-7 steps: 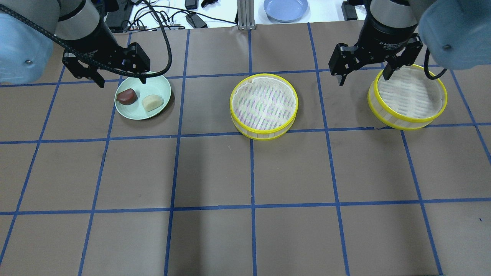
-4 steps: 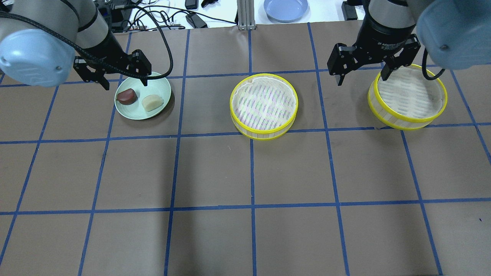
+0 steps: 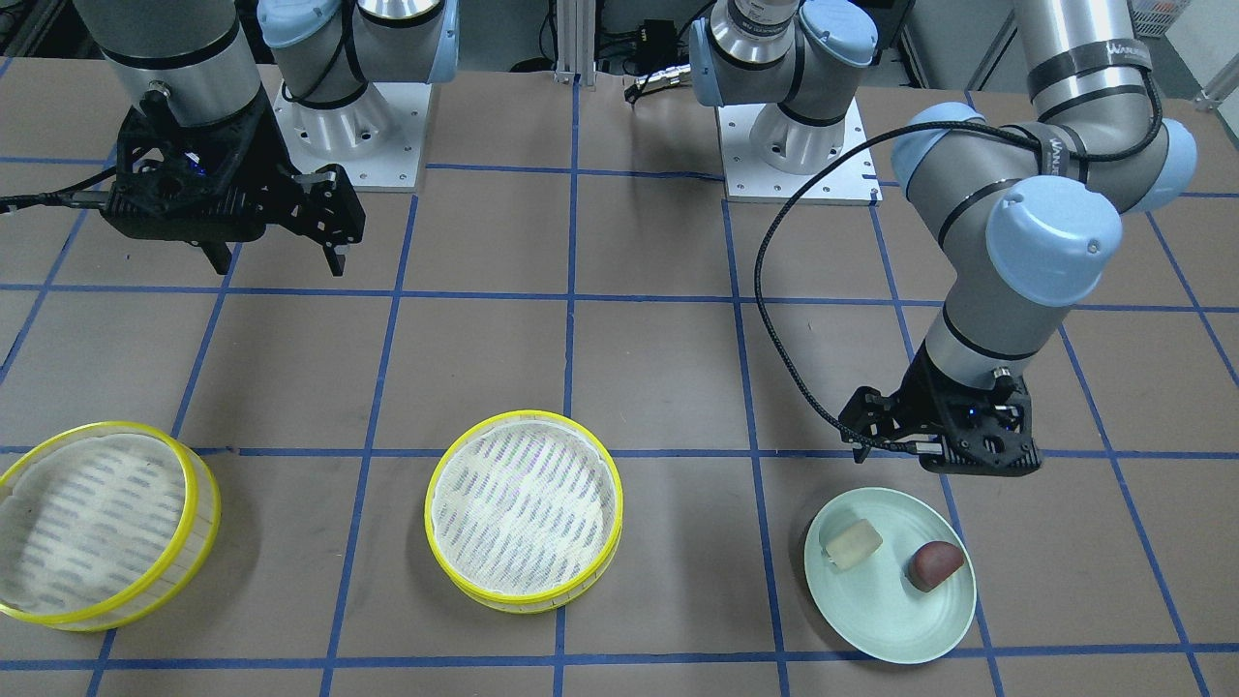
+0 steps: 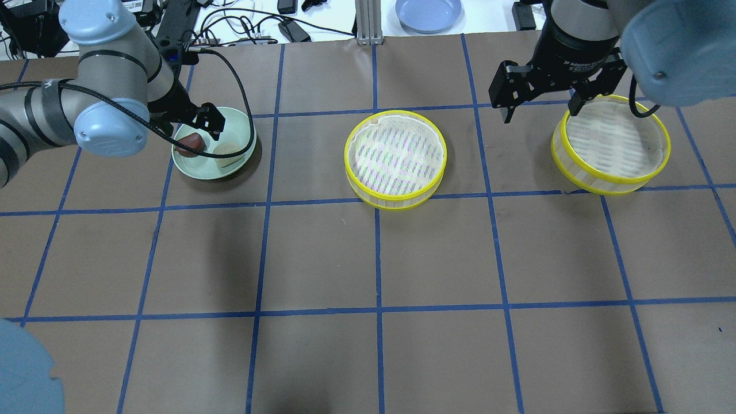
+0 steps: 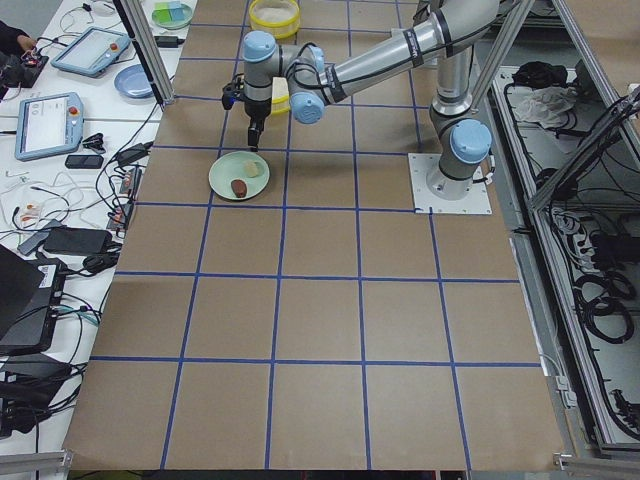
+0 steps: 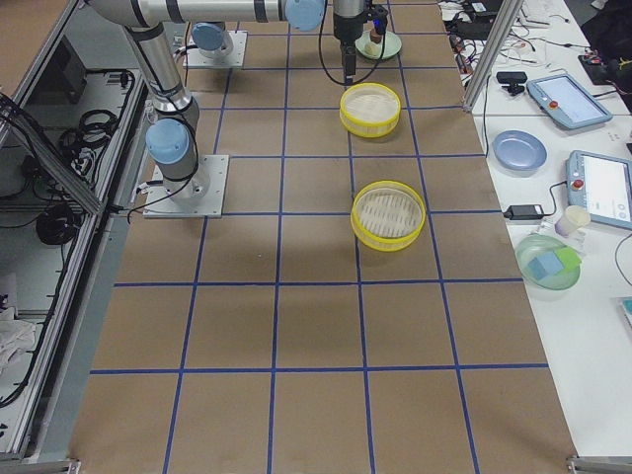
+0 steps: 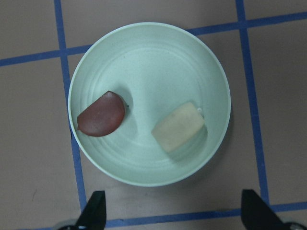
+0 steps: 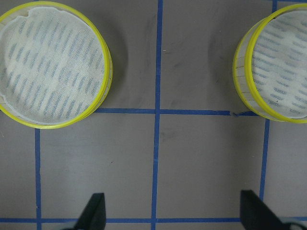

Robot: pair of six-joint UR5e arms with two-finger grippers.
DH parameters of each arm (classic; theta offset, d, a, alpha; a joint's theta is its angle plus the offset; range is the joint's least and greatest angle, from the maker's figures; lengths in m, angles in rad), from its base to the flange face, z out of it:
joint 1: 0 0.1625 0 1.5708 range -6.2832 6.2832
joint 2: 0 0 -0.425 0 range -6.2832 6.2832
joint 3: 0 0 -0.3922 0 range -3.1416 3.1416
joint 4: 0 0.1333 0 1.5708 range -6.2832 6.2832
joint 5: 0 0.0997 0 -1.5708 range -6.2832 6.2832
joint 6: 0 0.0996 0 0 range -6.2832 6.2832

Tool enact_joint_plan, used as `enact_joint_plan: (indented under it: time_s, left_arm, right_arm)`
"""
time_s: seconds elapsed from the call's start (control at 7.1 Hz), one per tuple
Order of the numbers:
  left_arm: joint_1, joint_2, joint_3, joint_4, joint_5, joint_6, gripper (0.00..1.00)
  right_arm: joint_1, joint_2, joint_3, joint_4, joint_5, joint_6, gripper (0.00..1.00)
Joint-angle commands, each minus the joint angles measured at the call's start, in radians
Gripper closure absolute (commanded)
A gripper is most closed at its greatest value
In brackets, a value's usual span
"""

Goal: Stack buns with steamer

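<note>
My left gripper will squash the cream bun [image 3: 854, 542] narrow between its fingers when I lift the bun, because its puffy sides and rounded edges [image 3: 861, 557] look soft.
A cream-white bun [image 7: 179, 132] and a dark reddish-brown bun [image 7: 101, 114] lie side by side on a pale green plate [image 7: 148, 62]. My left gripper [image 7: 175, 213] is open and hangs over the plate's near rim, above the buns and not touching them. In the front view it [image 3: 944, 463] sits just behind the plate [image 3: 891, 620]. A yellow-rimmed steamer basket [image 4: 395, 158] stands mid-table; a second one [image 4: 610, 144] stands flat at the right. My right gripper [image 4: 540, 112] is open and empty, between the two baskets and behind them.
A blue plate [image 4: 428, 12], cables [image 4: 253, 29] and a metal post [image 4: 368, 23] lie beyond the table's far edge. The two arm bases [image 3: 348, 126] [image 3: 799, 145] stand on the robot's side. Blue tape lines grid the brown table.
My left arm has swung in and its gripper has come down over the plate, now partly covering the brown bun in the overhead view. My right gripper has drifted slightly away from the robot.
</note>
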Motion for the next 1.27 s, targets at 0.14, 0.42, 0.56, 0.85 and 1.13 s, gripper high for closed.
enact_joint_plan:
  time_s: [0.14, 0.42, 0.56, 0.85, 1.13]
  left_arm:
    - [0.007, -0.12, 0.002, 0.086, -0.094, 0.06, 0.01]
    - [0.01, -0.174, 0.005, 0.158, -0.095, 0.068, 0.06]
    - [0.025, -0.18, 0.006, 0.159, -0.095, 0.091, 0.07]
    - [0.048, -0.184, 0.006, 0.158, -0.131, 0.1, 0.34]
    - [0.048, -0.196, 0.005, 0.156, -0.131, 0.097, 0.74]
  right_arm:
    - [0.0, 0.0, 0.0, -0.011, 0.001, -0.004, 0.0]
    - [0.0, 0.025, 0.0, 0.001, 0.0, -0.002, 0.0]
    - [0.0, 0.026, 0.0, -0.001, -0.002, -0.001, 0.0]
    - [0.0, 0.026, 0.0, 0.001, -0.006, -0.002, 0.0]
    - [0.0, 0.028, 0.0, 0.001, -0.008, 0.001, 0.0]
